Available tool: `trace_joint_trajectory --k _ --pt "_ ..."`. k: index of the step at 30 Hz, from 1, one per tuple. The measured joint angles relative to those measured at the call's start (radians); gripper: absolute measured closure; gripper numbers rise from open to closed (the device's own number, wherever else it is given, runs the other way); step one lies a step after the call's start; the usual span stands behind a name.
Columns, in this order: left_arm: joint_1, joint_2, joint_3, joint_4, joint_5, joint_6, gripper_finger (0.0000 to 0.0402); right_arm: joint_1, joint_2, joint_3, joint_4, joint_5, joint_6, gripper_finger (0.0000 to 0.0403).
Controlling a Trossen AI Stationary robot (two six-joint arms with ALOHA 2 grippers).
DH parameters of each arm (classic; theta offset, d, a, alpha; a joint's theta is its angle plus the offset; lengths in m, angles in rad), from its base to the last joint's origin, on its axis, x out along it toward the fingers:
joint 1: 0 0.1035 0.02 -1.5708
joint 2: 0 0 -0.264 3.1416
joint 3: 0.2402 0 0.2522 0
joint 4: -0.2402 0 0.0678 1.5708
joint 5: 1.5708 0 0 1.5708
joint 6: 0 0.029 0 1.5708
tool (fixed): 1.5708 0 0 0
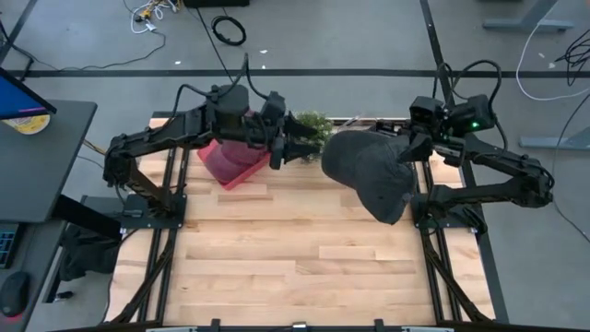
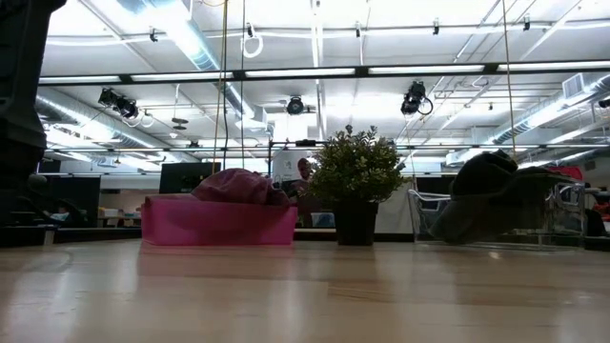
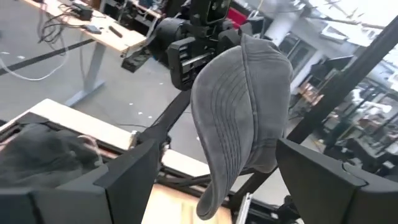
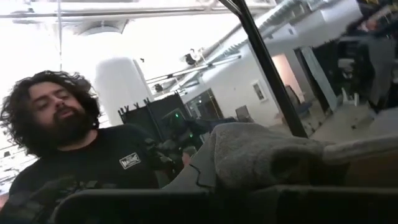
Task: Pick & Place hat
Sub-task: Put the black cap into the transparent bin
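The grey hat (image 1: 371,175) is hanging crooked from my right gripper. My left gripper should hold the hat's brim (image 3: 222,134) while my right gripper grips the hat anew.
A grey hat (image 1: 369,171) hangs from my right gripper (image 1: 408,148) at the table's far right. It also shows in the left wrist view (image 3: 239,106), but not in the low view (image 2: 486,195), where another, dark hat shows. My right gripper is shut on it. My left gripper (image 1: 309,148) is open and empty, left of the hat and next to the plant, with its fingers (image 3: 127,177) pointing toward the hat. A pink bin (image 1: 230,164) holding a maroon cloth (image 2: 238,186) sits on the table at the far left. My right gripper pinches the hat's upper edge (image 3: 245,46) between its two fingers, and the cloth (image 4: 249,155) bunches right over them. The fingers come from the table's right side. The hat hangs below the hold, brim end (image 3: 211,202) lowest. It does not touch the table.
A small potted plant (image 1: 313,129) stands at the far edge between the two grippers. A clear container (image 2: 534,224) stands at the far right behind the hat. A person (image 4: 74,155) shows in the room beyond the table. The near half of the wooden table (image 1: 304,267) has free room.
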Motion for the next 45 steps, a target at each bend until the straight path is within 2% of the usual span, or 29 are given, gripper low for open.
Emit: trace_joint_trajectory --k 9,14,18,22,25,30,32,35,38,45 --pt "0.007 0.049 -0.001 0.116 0.12 -0.049 0.0073 0.014 0.035 0.0 0.115 0.03 0.003 0.0403" --pt "0.007 0.072 0.0 0.156 0.239 -0.05 0.0075 0.014 0.044 0.0 0.115 0.041 -0.017 0.0403" --pt "0.005 0.084 -0.001 0.168 0.264 -0.043 0.0097 0.013 0.045 0.0 0.122 0.045 -0.027 0.0403" --pt "0.006 0.092 -0.001 0.172 0.24 -0.019 0.0156 0.013 0.045 0.0 0.121 0.045 -0.029 0.0403" --pt "0.012 0.094 -0.001 0.171 0.222 -0.015 0.0223 0.013 0.045 0.0 0.1 0.046 -0.047 0.0403" --pt "0.025 0.094 -0.001 0.169 0.235 0.003 0.0359 -0.003 0.044 0.0 0.097 0.071 -0.031 0.0402" --pt "0.031 0.093 -0.001 0.171 0.253 0.01 0.0385 -0.01 0.045 0.0 0.093 0.087 -0.008 0.0393" --pt "0.036 0.093 -0.001 0.167 0.275 0.006 0.0387 -0.025 0.044 0.0 0.092 0.08 0.031 0.0365" --pt "0.041 0.093 -0.001 0.147 0.302 0.009 0.0391 -0.04 0.041 0.0 0.091 0.057 0.03 0.0318" --pt "0.041 0.046 -0.001 -0.002 0.318 0.055 0.0391 -0.067 0.036 0.0 0.093 0.002 0.01 0.0167"
